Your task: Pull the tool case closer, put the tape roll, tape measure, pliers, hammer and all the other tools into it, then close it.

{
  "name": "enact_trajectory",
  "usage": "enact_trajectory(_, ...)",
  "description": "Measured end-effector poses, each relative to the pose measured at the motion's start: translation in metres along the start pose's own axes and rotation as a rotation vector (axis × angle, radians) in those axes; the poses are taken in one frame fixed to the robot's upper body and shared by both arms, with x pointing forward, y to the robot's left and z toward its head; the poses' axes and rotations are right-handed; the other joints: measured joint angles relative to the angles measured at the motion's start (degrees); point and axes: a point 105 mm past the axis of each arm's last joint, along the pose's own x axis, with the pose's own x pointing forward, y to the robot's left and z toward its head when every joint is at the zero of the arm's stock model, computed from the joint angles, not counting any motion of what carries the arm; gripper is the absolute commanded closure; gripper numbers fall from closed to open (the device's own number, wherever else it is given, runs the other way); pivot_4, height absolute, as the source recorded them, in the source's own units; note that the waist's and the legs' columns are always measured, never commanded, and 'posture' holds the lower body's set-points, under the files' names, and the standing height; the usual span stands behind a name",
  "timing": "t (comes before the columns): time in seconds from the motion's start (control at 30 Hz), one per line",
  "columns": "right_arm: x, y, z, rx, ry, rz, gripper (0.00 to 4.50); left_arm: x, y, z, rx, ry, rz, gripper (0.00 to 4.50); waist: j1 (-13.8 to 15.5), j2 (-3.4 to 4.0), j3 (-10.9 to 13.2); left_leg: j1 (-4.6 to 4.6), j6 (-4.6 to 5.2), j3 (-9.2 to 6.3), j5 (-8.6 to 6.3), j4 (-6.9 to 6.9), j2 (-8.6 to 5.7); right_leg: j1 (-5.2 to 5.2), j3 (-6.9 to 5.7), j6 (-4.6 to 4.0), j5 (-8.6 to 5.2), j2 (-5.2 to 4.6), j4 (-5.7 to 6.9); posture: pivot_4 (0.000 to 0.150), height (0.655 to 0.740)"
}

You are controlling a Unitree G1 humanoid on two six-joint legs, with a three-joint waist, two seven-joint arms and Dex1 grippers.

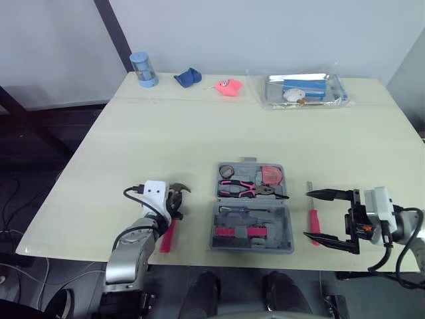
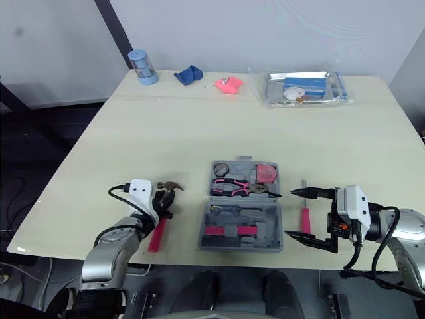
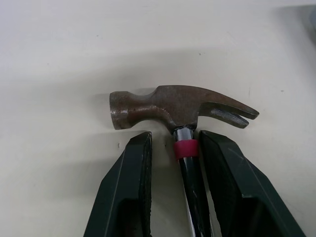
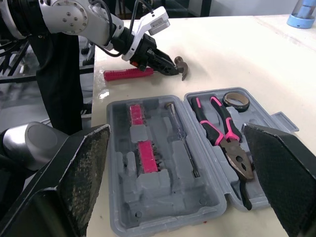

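The grey tool case shows an empty hollow [image 1: 280, 222] at the end of its near half, so when the robot lowers the hammer, its head [image 1: 179, 188] should come to rest inside the case.
The grey tool case [image 1: 287, 229] lies open near the table's front edge. Inside it are the pink-handled pliers [image 1: 249, 191], the tape roll [image 1: 227, 170], a red tape measure [image 1: 271, 175] and a slim screwdriver [image 4: 180, 136]. To its left, the hammer [image 3: 168, 106] with a red handle [image 1: 168, 236] rests on the table. My left gripper [image 3: 175, 143] is open astride the neck just below the head, with a gap at one finger [image 3: 126, 187]. Right of the case, my right gripper [image 1: 307, 214] is open wide, level with a red screwdriver [image 1: 312, 219] lying on the table.
Along the far edge stand a blue cylinder [image 1: 143, 69], a blue cloth [image 1: 188, 77], a pink object [image 1: 228, 87] and a clear tray [image 1: 339, 96] with small items. The case sits close to the table's front edge [image 1: 199, 256].
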Motion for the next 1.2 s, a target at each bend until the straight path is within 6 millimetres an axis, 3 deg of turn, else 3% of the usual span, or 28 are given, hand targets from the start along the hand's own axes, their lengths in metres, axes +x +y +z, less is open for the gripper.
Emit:
enact_trajectory(0.1, 0.0, 0.0, 0.0, 0.0, 0.0, 0.0, 0.0, 0.0, 0.0, 0.0, 0.014, 0.003, -0.002, 2.85, 0.01, 0.01, 0.0, 0.01, 0.0, 0.0, 0.0, 0.0, 0.0, 0.0, 0.0, 0.0, 0.0, 0.0, 0.0, 0.15, 0.74)
enact_trajectory(0.13, 0.0, 0.0, 0.0, 0.0, 0.0, 0.0, 0.0, 0.0, -0.001, 0.0, 0.016, 0.003, -0.003, 3.12, 0.01, 0.01, -0.01, 0.0, 0.0, 0.0, 0.0, 0.0, 0.0, 0.0, 0.0, 0.0, 0.0, 0.0, 0.0, 0.15, 0.74)
enact_trajectory(0.17, 0.0, 0.0, 0.0, 0.0, -0.001, 0.0, 0.0, 0.001, -0.001, 0.0, 0.026, 0.005, -0.005, 3.12, 0.01, 0.01, 0.0, 0.0, 0.0, 0.0, 0.0, 0.0, 0.0, 0.01, 0.0, 0.0, 0.0, 0.0, -0.01, 0.15, 0.74)
enact_trajectory(0.27, 0.0, 0.0, 0.0, 0.0, -0.001, 0.0, 0.0, 0.001, -0.002, 0.001, 0.032, 0.004, -0.012, 4.28, 0.01, 0.01, -0.01, 0.0, 0.0, 0.0, 0.0, 0.0, 0.0, 0.01, 0.0, 0.0, 0.0, 0.0, -0.01, 0.15, 0.74)
enact_trajectory(0.3, 0.0, 0.0, 0.0, 0.0, -0.002, 0.0, 0.0, 0.001, -0.002, 0.001, 0.032, 0.004, -0.014, 4.48, 0.01, 0.02, -0.01, 0.0, 0.0, 0.0, 0.0, 0.0, 0.0, 0.01, 0.0, 0.0, 0.0, 0.0, -0.01, 0.15, 0.74)
enact_trajectory(0.67, 0.0, 0.0, 0.0, 0.0, -0.004, -0.001, 0.0, 0.0, 0.001, 0.001, 0.017, 0.002, -0.011, 4.48, -0.03, 0.04, -0.02, 0.01, 0.0, 0.0, 0.0, -0.01, 0.0, 0.02, 0.0, 0.0, 0.0, 0.0, -0.02, 0.15, 0.74)
enact_trajectory(0.8, 0.001, 0.0, 0.001, 0.001, -0.012, -0.002, 0.0, -0.015, 0.005, -0.002, 0.058, 0.034, -0.113, 4.48, -0.44, 0.01, 0.01, 0.01, 0.0, -0.01, 0.0, -0.11, 0.03, -0.01, -0.01, 0.0, 0.0, 0.02, -0.09, 0.15, 0.74)
enact_trajectory(1.0, 0.002, -0.002, 0.004, -0.012, -0.021, -0.002, 0.0, -0.037, 0.017, 0.026, 0.271, 0.065, -0.294, 4.48, -0.02, 0.01, 0.03, -0.05, 0.0, -0.03, 0.0, -0.11, 0.03, -0.01, -0.07, -0.01, 0.0, 0.01, -0.16, 0.15, 0.74)
enact_trajectory(1.2, 0.003, -0.003, 0.003, -0.008, -0.029, -0.005, 0.0, -0.039, -0.022, 0.059, 0.425, 0.046, -0.56, 4.48, -0.1, -0.01, 0.05, -0.11, 0.0, -0.08, 0.0, -0.17, 0.03, 0.03, -0.13, 0.01, 0.0, 0.01, -0.38, 0.15, 0.74)
